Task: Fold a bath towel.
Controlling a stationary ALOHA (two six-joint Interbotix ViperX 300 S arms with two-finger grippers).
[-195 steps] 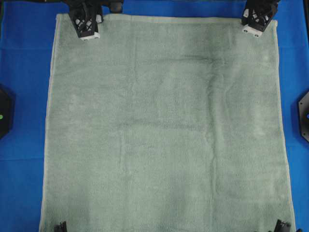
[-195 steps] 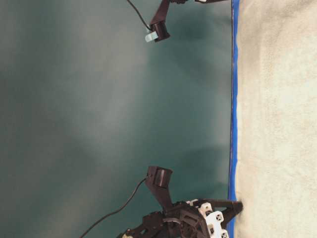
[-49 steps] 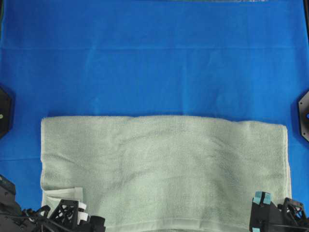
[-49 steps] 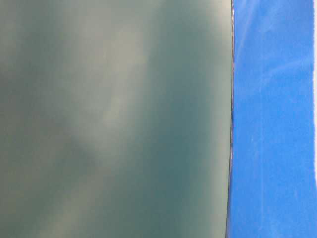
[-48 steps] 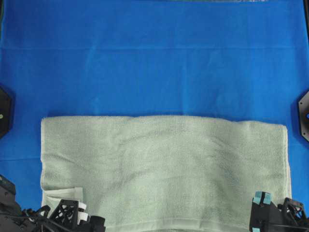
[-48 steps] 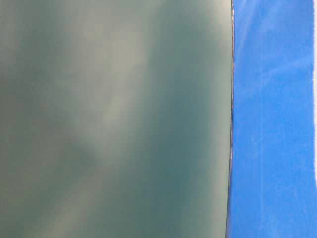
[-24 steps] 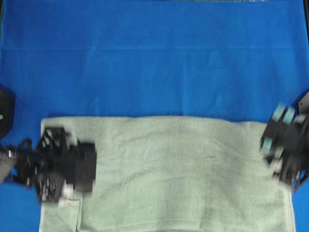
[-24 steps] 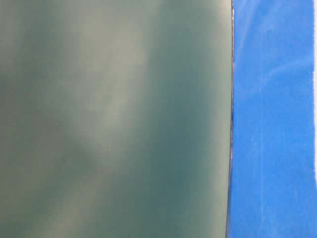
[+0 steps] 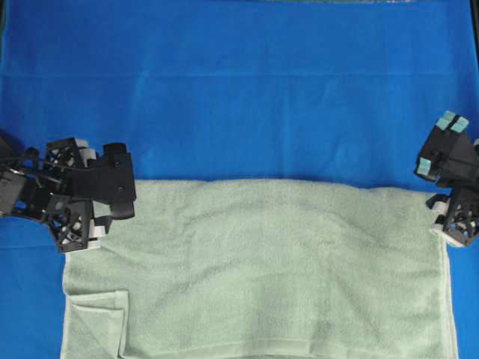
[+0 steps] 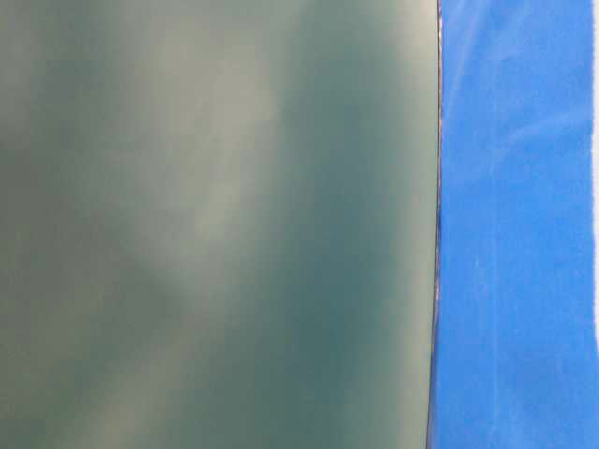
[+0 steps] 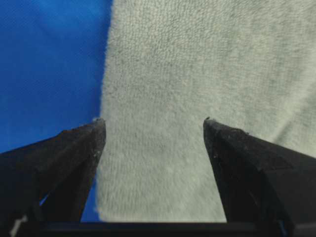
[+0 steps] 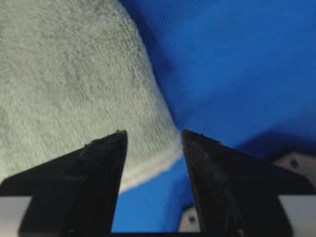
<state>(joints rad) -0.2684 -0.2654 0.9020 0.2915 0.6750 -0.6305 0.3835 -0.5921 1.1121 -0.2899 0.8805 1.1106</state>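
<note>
The bath towel's near corner (image 9: 97, 315) is turned over, so next I pick up the towel's far corners (image 9: 426, 197) with my left gripper and my right gripper and stretch the towel out before I fold it.
The bath towel (image 9: 269, 262), pale sage-green terry, lies folded in half across the near part of the table. A small flap (image 9: 97, 321) is turned over at its near left corner. My left gripper (image 9: 93, 193) hovers at the towel's far left corner. In the left wrist view it (image 11: 153, 126) is open, with the towel (image 11: 197, 74) flat beneath and the towel's side edge by the left fingertip (image 11: 96, 133). My right gripper (image 9: 449, 198) is over the far right corner. It (image 12: 153, 134) is open, and the towel's hemmed corner (image 12: 148, 168) shows below the gap, ungripped.
Blue cloth (image 9: 239, 90) covers the table beyond the towel and shows in the table-level view (image 10: 515, 224) against a grey-green wall. A black fixture (image 9: 4, 143) sits at the left edge.
The towel still lies folded in half. Over the last second both grippers moved from its near edge to its far corners. The left jaws opened wider.
</note>
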